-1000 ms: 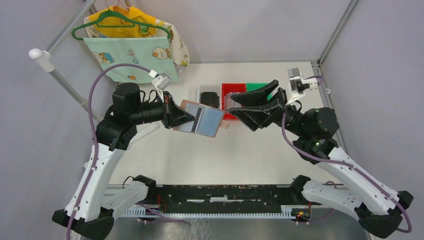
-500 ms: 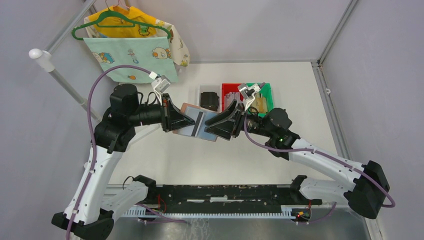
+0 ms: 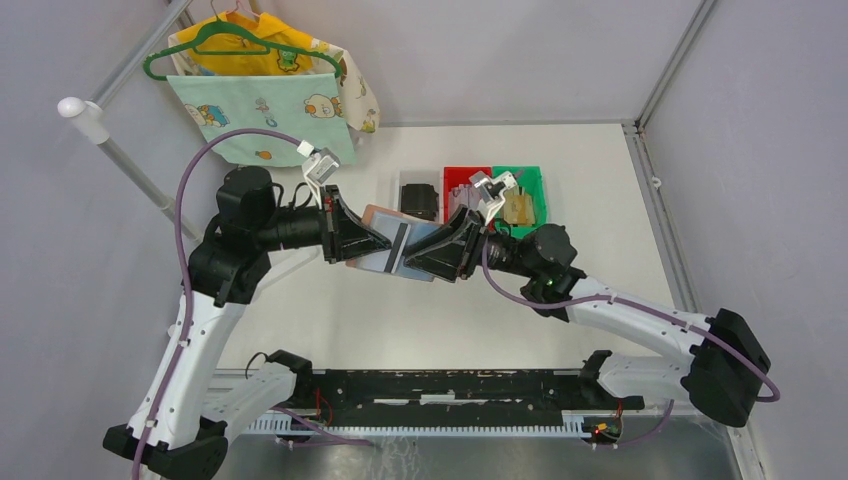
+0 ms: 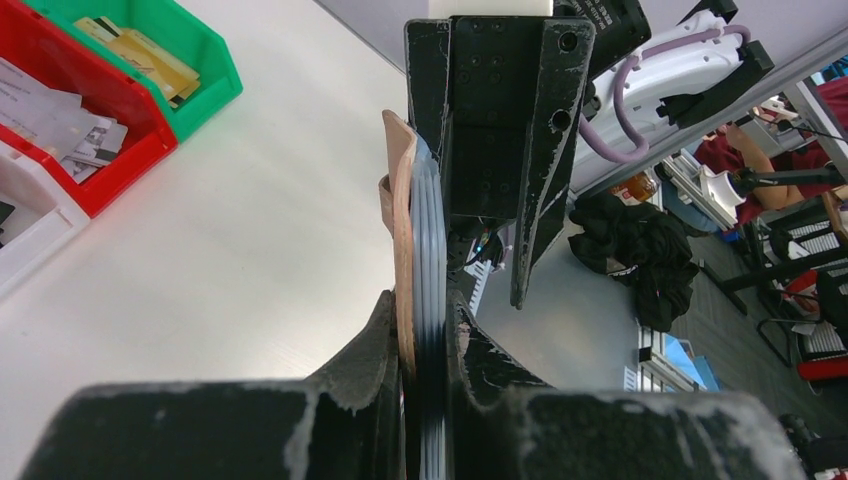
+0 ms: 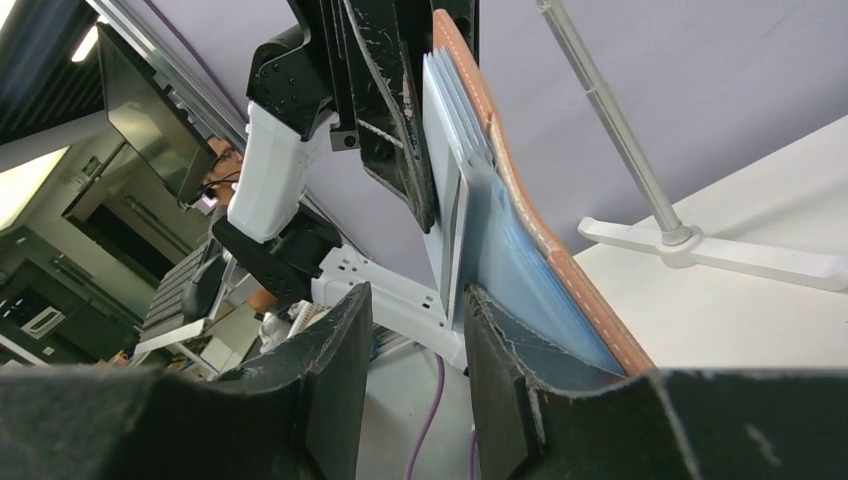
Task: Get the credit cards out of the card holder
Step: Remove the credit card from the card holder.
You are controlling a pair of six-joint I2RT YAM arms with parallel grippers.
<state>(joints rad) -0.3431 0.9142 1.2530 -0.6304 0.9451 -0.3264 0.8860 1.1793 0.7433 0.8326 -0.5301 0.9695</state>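
I should move my right gripper's open fingers further in over the credit card before my right gripper closes, while my left gripper holds the card holder [image 3: 382, 262] about still, because the credit card's edge [image 5: 454, 268] is only a little way in at those fingers.
I hold the card holder [image 3: 377, 213] in the air above the middle of the table, opened, with its tan leather back [image 4: 403, 220] to one side. My left gripper [image 3: 372, 240] is shut on its left half, pinching the leather and the blue-grey sleeves [image 4: 431, 240] edge-on. My right gripper [image 3: 430, 256] reaches in from the right over the other half. Its jaws stand apart around a pale credit card [image 5: 455, 225]. This card's edge lies close to the right finger [image 5: 495, 330]. The blue sleeves [image 5: 520, 250] pass behind that finger.
Behind the wallet stand a white bin with a black block [image 3: 420, 196], a red bin [image 3: 458, 178] and a green bin [image 3: 530, 182] holding golden-tan items. Children's clothes hang on a green hanger [image 3: 262, 80] at the back left, on a white stand [image 3: 95, 128].
My right arm has swung in from the right to the wallet's free half, and its jaws have narrowed. The left arm and the wallet have barely moved.
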